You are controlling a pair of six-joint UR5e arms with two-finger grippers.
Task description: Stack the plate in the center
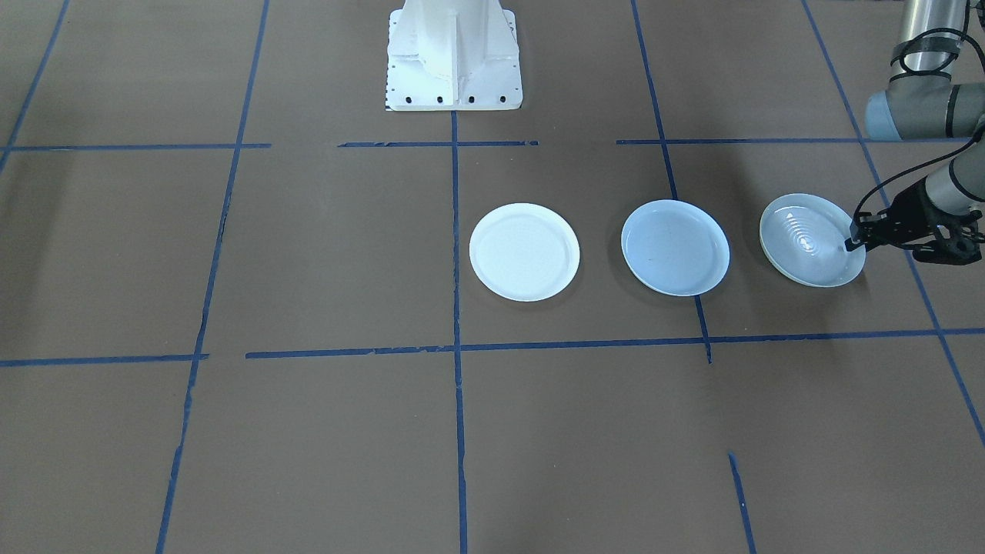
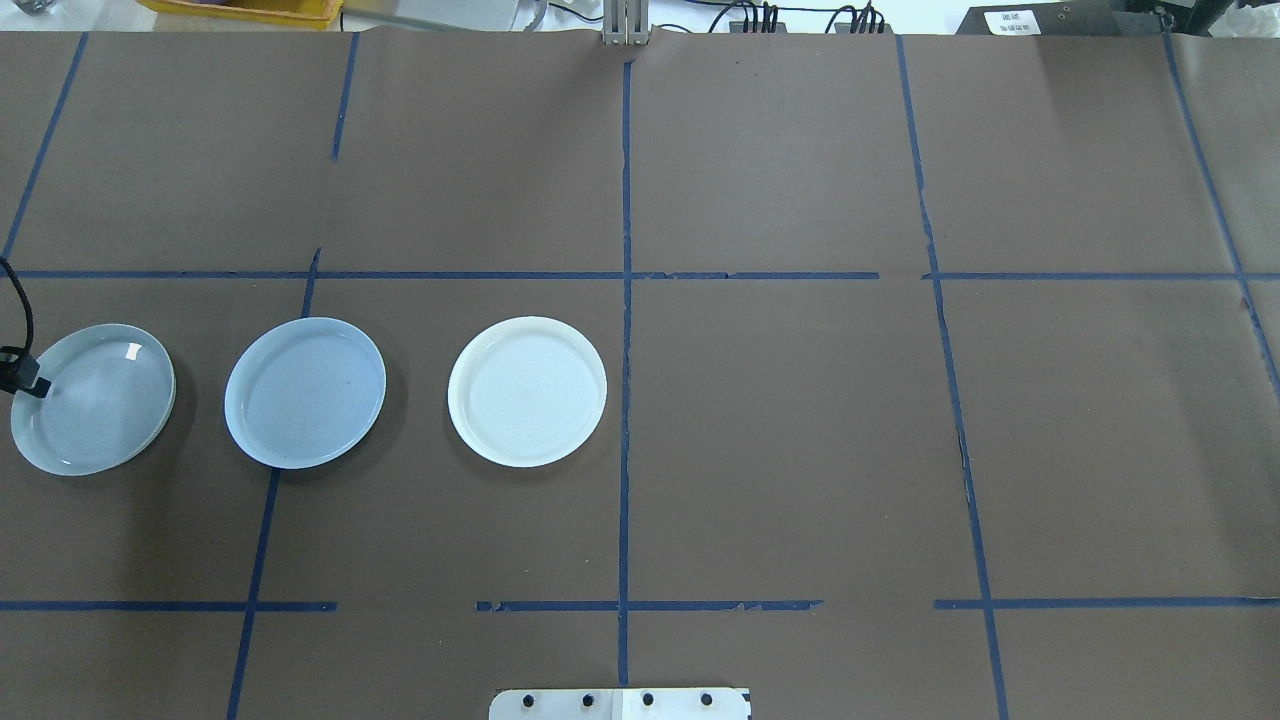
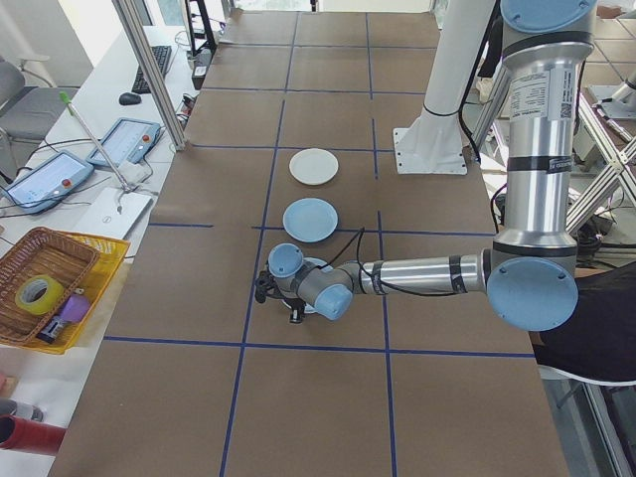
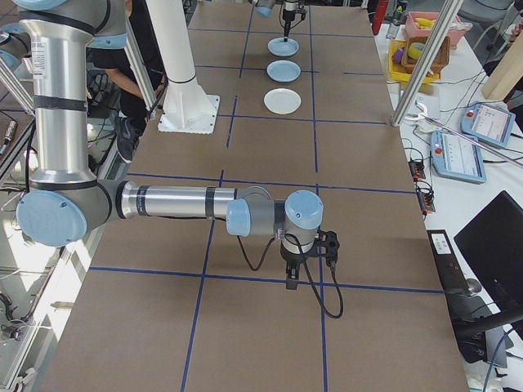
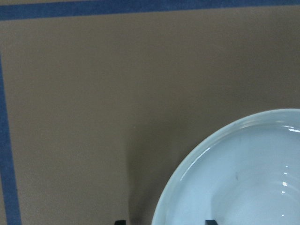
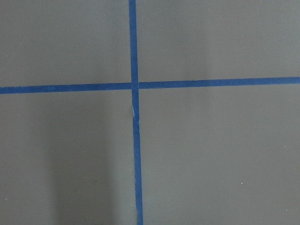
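My gripper will lower the white plate (image 1: 524, 252), which matches the pale blue center plate's round outline (image 1: 676, 248), so the white plate will nest and almost hide the pale blue center plate.
Three plates lie in a row on the brown table. The pale blue center plate (image 1: 675, 248) (image 2: 305, 392) sits between the plain white plate (image 1: 524, 251) (image 2: 527, 391) and the glossy grey-green ringed plate (image 1: 808, 238) (image 2: 95, 400). My left gripper (image 1: 852, 243) (image 2: 30, 383) is low at the grey-green plate's outer rim and open. In the left wrist view its fingertips (image 5: 120, 221) straddle that rim (image 5: 197, 154), one outside and one over the plate. My right gripper (image 4: 288, 282) hangs over bare table far from the plates; I cannot tell whether it is open or shut.
The white robot base (image 1: 452, 54) stands at the table's robot-side edge, behind the white plate. Blue tape lines (image 2: 625, 300) grid the table. A yellow basket (image 3: 50, 288) and tablets (image 3: 124, 144) lie on a side bench beyond the far edge.
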